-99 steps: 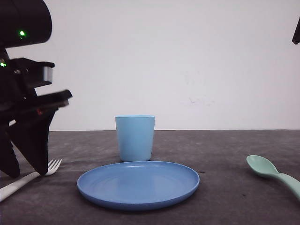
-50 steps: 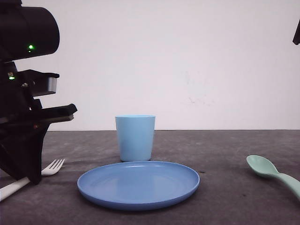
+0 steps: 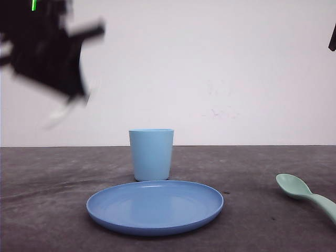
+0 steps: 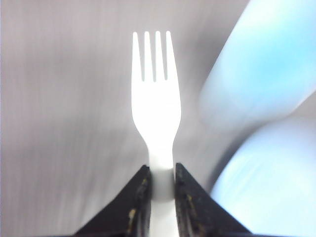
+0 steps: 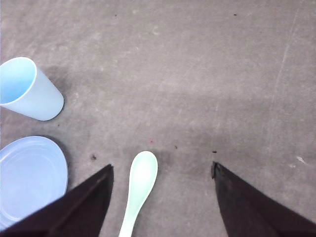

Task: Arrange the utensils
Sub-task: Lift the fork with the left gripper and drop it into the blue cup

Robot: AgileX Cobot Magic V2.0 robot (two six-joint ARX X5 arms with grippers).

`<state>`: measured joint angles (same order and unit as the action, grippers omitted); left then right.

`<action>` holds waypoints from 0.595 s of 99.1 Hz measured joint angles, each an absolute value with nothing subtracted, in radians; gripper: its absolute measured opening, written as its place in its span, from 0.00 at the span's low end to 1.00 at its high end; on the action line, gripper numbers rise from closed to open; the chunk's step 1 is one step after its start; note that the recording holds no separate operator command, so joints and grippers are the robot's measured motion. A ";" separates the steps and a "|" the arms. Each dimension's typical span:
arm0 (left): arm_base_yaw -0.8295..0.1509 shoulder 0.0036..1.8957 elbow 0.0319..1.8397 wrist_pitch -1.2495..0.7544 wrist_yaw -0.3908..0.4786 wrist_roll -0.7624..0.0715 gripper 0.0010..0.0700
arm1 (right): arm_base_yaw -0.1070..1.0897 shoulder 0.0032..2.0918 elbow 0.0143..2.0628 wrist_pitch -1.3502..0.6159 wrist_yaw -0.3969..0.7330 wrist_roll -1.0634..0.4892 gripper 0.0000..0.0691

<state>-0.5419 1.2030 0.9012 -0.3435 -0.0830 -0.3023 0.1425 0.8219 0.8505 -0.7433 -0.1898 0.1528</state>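
Observation:
I should swing the white fork's teeth (image 4: 155,59) up with my left gripper, because they still point outward, about level, beside the light blue cup, and lower the fork's handle into the cup (image 3: 151,130).
My left gripper (image 4: 161,170) is shut on the handle of the white fork (image 4: 154,113), whose four tines point away from the fingers. In the front view that gripper (image 3: 71,97) is a blur high at the upper left, well above the table, with the fork (image 3: 62,113) a pale streak under it. The mint-green spoon (image 3: 299,190) lies on the table at the right. From the right wrist I see the spoon (image 5: 140,182) lying between the wide-open fingers of my right gripper (image 5: 160,170), nearer one finger, with the gripper held above it.
A light blue cup (image 3: 151,154) stands upright at mid-table, just behind a round blue plate (image 3: 155,206). The cup (image 5: 27,89) and plate (image 5: 29,173) also lie to one side in the right wrist view. Dark grey tabletop (image 3: 252,168) stretches between plate and spoon.
The left gripper closed on the fork at the table's left and has risen quickly, carrying the fork off the table. The spoon, cup and plate have not moved.

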 joint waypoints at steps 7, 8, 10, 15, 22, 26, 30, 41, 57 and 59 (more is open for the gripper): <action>-0.542 1.156 0.902 -0.230 -0.083 -0.292 0.05 | 0.144 0.822 0.851 -0.743 -0.173 0.152 0.58; -0.542 1.152 0.902 -0.214 -0.083 -0.290 0.05 | 0.144 0.822 0.851 -0.742 -0.170 0.152 0.58; -0.543 1.148 0.902 -0.179 -0.083 -0.288 0.05 | 0.144 0.822 0.851 -0.741 -0.161 0.152 0.58; -0.543 1.148 0.902 -0.092 -0.084 -0.280 0.05 | 0.144 0.822 0.851 -0.735 -0.154 0.152 0.58; -0.543 1.169 0.902 0.028 -0.084 -0.268 0.05 | 0.144 0.822 0.851 -0.719 -0.153 0.152 0.58; -0.544 1.188 0.902 0.088 -0.083 -0.261 0.05 | 0.144 0.822 0.851 -0.710 -0.153 0.152 0.58; -0.544 1.212 0.902 0.142 -0.083 -0.255 0.05 | 0.144 0.822 0.851 -0.702 -0.153 0.152 0.58; -0.548 1.290 0.902 0.256 -0.083 -0.250 0.05 | 0.144 0.822 0.851 -0.690 -0.153 0.152 0.58; -0.562 1.409 0.902 0.356 -0.080 -0.236 0.05 | 0.144 0.822 0.851 -0.690 -0.138 0.152 0.58; -0.566 1.424 0.902 0.366 -0.080 -0.236 0.05 | 0.144 0.822 0.851 -0.689 -0.133 0.152 0.58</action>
<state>-0.5663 1.4242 0.9020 0.3656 -0.0799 -0.2356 0.1440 0.8219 0.8505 -0.6891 -0.1326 0.1520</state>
